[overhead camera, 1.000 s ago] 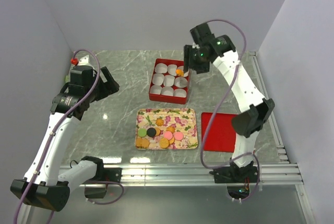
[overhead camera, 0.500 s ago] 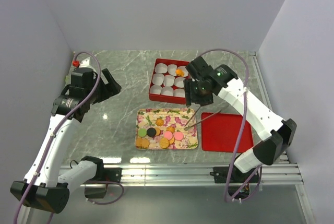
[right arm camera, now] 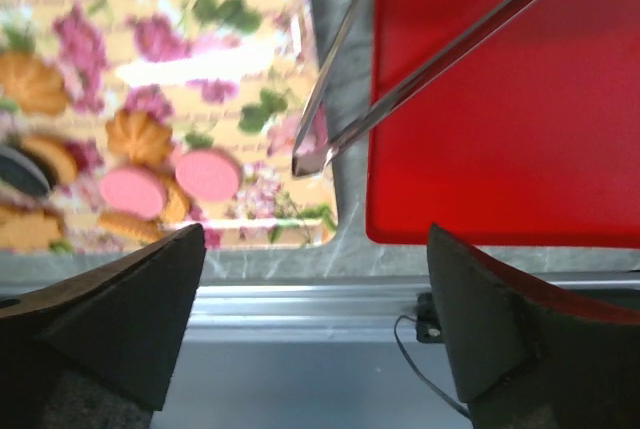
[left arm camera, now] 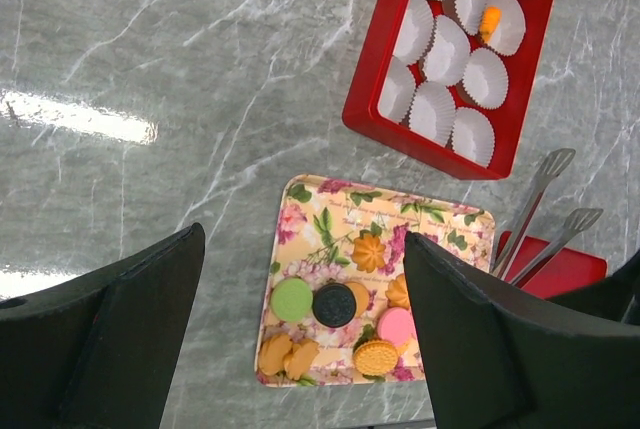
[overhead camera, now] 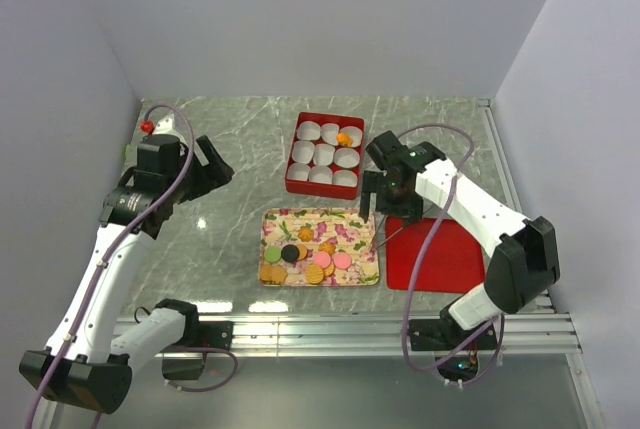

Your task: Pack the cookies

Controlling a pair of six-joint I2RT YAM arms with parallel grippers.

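The tongs' joined end [right arm camera: 312,161] points at my right gripper's open fingers and is clear of the cookies. I should go down next until both tong arms [right arm camera: 366,122] are between the fingers, then close.
The cookies [overhead camera: 305,259] lie on a floral tray [overhead camera: 330,221]: green [left arm camera: 292,299], black [left arm camera: 335,304], pink [right arm camera: 207,174] and several orange and golden ones. One orange cookie [overhead camera: 343,137] sits in a paper cup of the red box [overhead camera: 320,187]. My right gripper [overhead camera: 380,199] hangs open between tray and red lid [overhead camera: 435,254], with nothing in it. Metal tongs [right arm camera: 440,64] lie loose across the lid's edge, ahead of the right gripper [right arm camera: 316,239]. My left gripper [overhead camera: 215,164] is open and empty, high over the table left of the tray.
White paper cups fill the red box [left arm camera: 365,99]. The tongs [left arm camera: 528,213] point towards the back right. A red knob [overhead camera: 147,125] sits on the left arm. An aluminium rail [overhead camera: 350,329] runs along the near edge. Walls close in on three sides.
My right arm swung from over the box down to the gap between tray and lid. Its jaws opened and the tongs now lie free. The left arm barely moved.
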